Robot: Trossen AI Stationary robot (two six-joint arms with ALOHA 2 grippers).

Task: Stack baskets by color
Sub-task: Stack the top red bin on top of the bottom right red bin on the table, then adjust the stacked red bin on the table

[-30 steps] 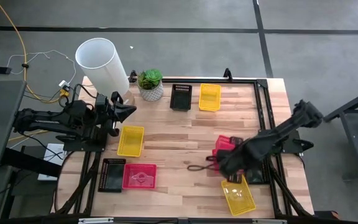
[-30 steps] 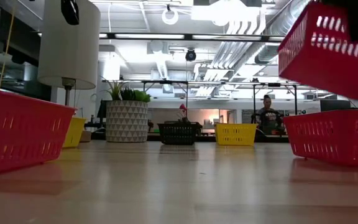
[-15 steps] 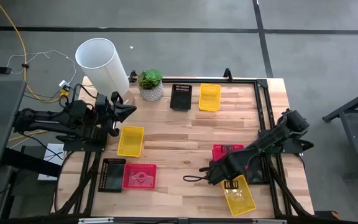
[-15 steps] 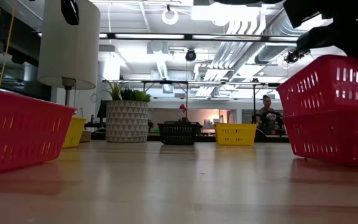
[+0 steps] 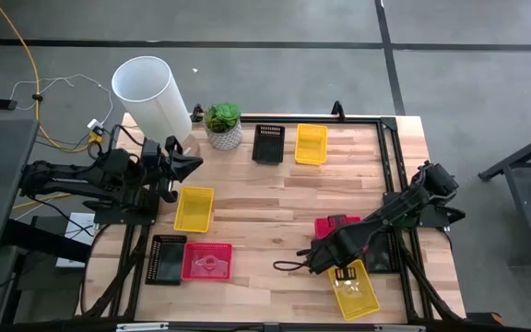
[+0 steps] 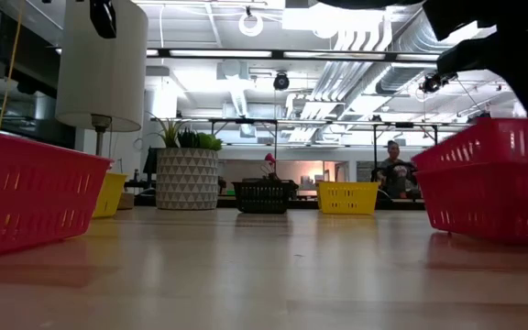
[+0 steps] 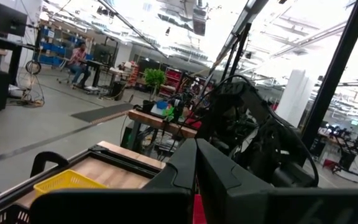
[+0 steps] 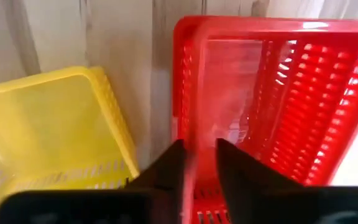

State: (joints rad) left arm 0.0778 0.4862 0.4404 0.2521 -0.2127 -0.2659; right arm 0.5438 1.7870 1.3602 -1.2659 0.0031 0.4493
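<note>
The upper red basket is tilted above the lower one, so the robot's right gripper should open to set it in place, then straighten both baskets from the upper basket's end.
Two pink-red baskets sit nested one inside the other on the right of the table, also seen in the low view. My right gripper points down over the near end of the upper basket. Its fingers stand open with a small gap, one inside and one outside the end wall. A yellow basket lies just nearer, beside them. My left gripper waits shut at the far left, above the table. My right gripper straddles the upper red basket's near end wall from above, one finger inside and one outside. Whether the fingers touch the wall, I cannot tell. The basket rests tilted in the lower red one, its near side still raised.
On the left lie a yellow basket, a red one and a black one. At the far edge stand a black basket, a yellow one, a potted plant and a white cylinder. A dark cable loop hangs from my right arm.
My right gripper has come down and toward the table's near edge with the red basket. The basket, first lifted clear and tilted, then sat askew on the other red one, and now sits lower in it, still tilted.
</note>
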